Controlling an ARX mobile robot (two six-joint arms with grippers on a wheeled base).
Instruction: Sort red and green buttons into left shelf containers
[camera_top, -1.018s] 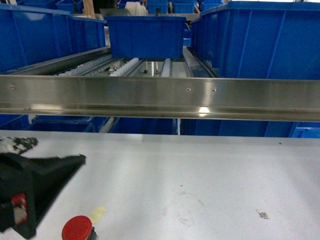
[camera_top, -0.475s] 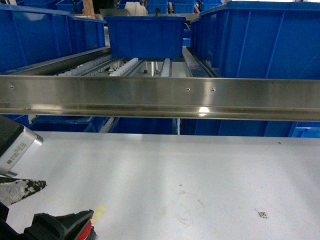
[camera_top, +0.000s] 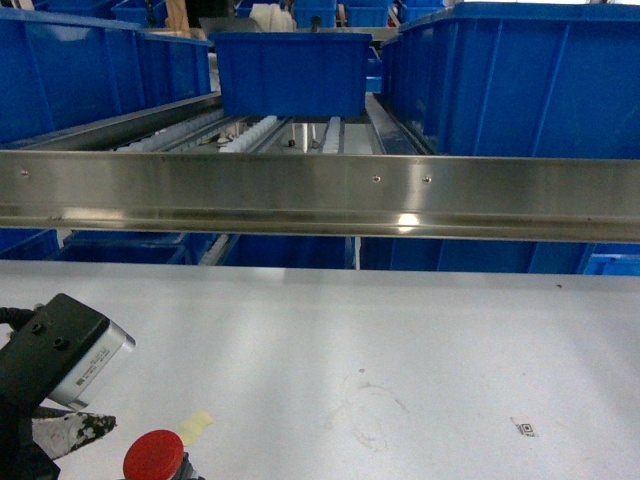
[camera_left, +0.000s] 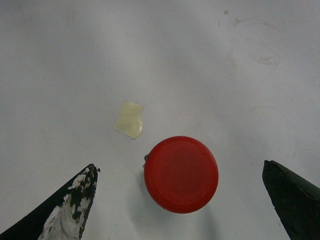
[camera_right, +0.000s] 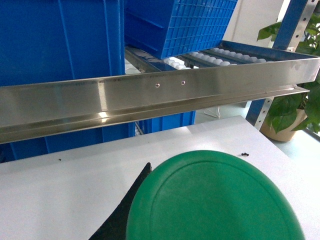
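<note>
A small dark bit (camera_left: 146, 158) sticks out past the red cap (camera_left: 181, 174), so I expect a grey body hidden under the cap when I carry the red button.
The red button (camera_left: 181, 174) stands cap up on the white table (camera_left: 210, 75), also low at the left in the head view (camera_top: 154, 455). My left gripper (camera_left: 179, 167) hangs open over it, with one fingertip on each side and clear of the cap. One paint-flecked fingertip (camera_top: 80, 428) shows in the head view under the wrist camera (camera_top: 62, 358). The green button (camera_right: 215, 200) fills the bottom of the right wrist view, held above the table in my right gripper (camera_right: 212, 175). One dark finger (camera_right: 120, 215) lies against its left edge; the other is hidden. Blue containers (camera_top: 90, 70) stand on the shelf at the left.
A yellowish scrap of tape (camera_left: 130, 120) lies just beyond the red button. A steel shelf rail (camera_top: 320, 190) runs across above the table's far edge. More blue bins (camera_top: 290, 72) (camera_top: 520, 80) sit on the rollers behind it. A potted plant (camera_right: 295, 110) stands off the table's right end.
The left arm has shifted over the red button. Half a second ago its finger hid most of the cap; now the whole cap shows and the wrist camera sits lower and further right.
</note>
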